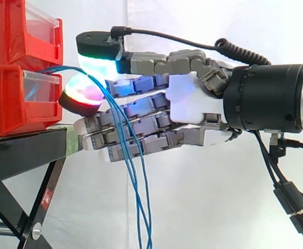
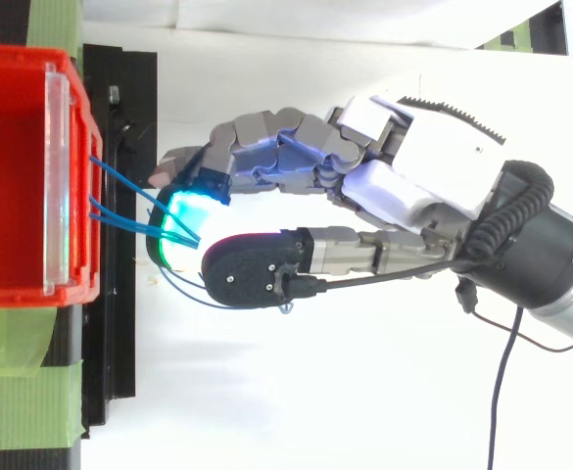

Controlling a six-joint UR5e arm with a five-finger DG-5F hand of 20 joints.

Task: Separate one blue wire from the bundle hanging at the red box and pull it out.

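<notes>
Gaps can be seen between the hanging blue wires, so the spare wires (image 1: 134, 176) will drop back toward the lower red bin when the robot's gripper keeps one pinched.
Several blue wires (image 1: 121, 136) come out of the lower red bin (image 1: 9, 101), arch to the right and hang down past the stand's edge. My hand (image 1: 192, 101) reaches in from the right with its forefinger curled towards the thumb, their glowing tips close together. The wires pass just over a red-and-green glowing fingertip (image 1: 81, 93) next to the bin and run down in front of the other fingers. The thumb (image 1: 97, 52) lies above the wires, its pad facing down. From above, the blue wires (image 2: 119, 196) lead from the bin (image 2: 12, 127) to the green glowing fingertip (image 2: 175, 220) beside the thumb (image 2: 252, 272); whether any wire is squeezed is unclear.
A second red bin (image 1: 16, 28) is stacked on the lower one. Both stand on a black stand (image 1: 22, 150) with crossed legs. Green tape (image 2: 31, 392) marks the stand beside the bin. A white curtain is behind.
</notes>
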